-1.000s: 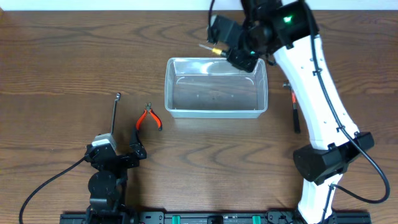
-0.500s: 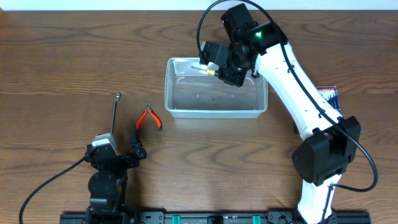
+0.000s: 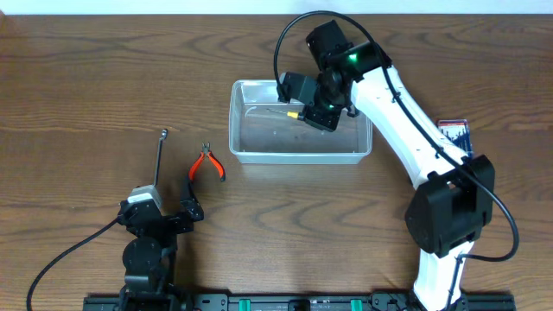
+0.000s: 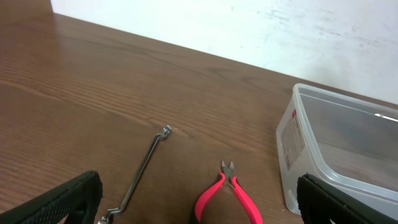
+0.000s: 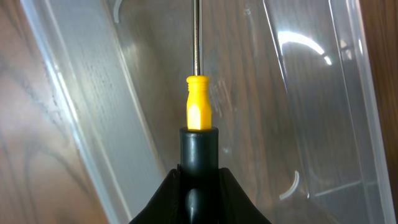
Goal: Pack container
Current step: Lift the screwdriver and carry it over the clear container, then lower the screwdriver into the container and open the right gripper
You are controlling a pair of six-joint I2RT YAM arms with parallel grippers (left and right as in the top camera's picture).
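The screwdriver (image 3: 292,114) points along the container's length and is clear of the container's sides. My right gripper should keep lowering it until it is near the container's empty bottom (image 3: 275,136), then let go.
The clear plastic container (image 3: 242,130) stands at the table's middle back; it also shows in the left wrist view (image 4: 298,149) and fills the right wrist view (image 5: 323,93). My right gripper (image 3: 313,112) is over the container's inside, shut on a screwdriver (image 5: 198,118) with a black and yellow handle; its thin shaft (image 3: 281,111) points left. My left gripper (image 3: 160,218) rests open and empty near the front left. Red-handled cutters (image 3: 207,164) and a grey bent wrench (image 3: 160,155) lie on the table ahead of it, also in the left wrist view as cutters (image 4: 227,193) and wrench (image 4: 146,165).
A blue and red packet (image 3: 454,133) lies on the table right of the container, partly hidden by my right arm. A white wall runs along the table's back edge (image 4: 249,31).
My right gripper has swung from behind the container's back right corner down and left over its inside, carrying the screwdriver. The left arm has not moved.
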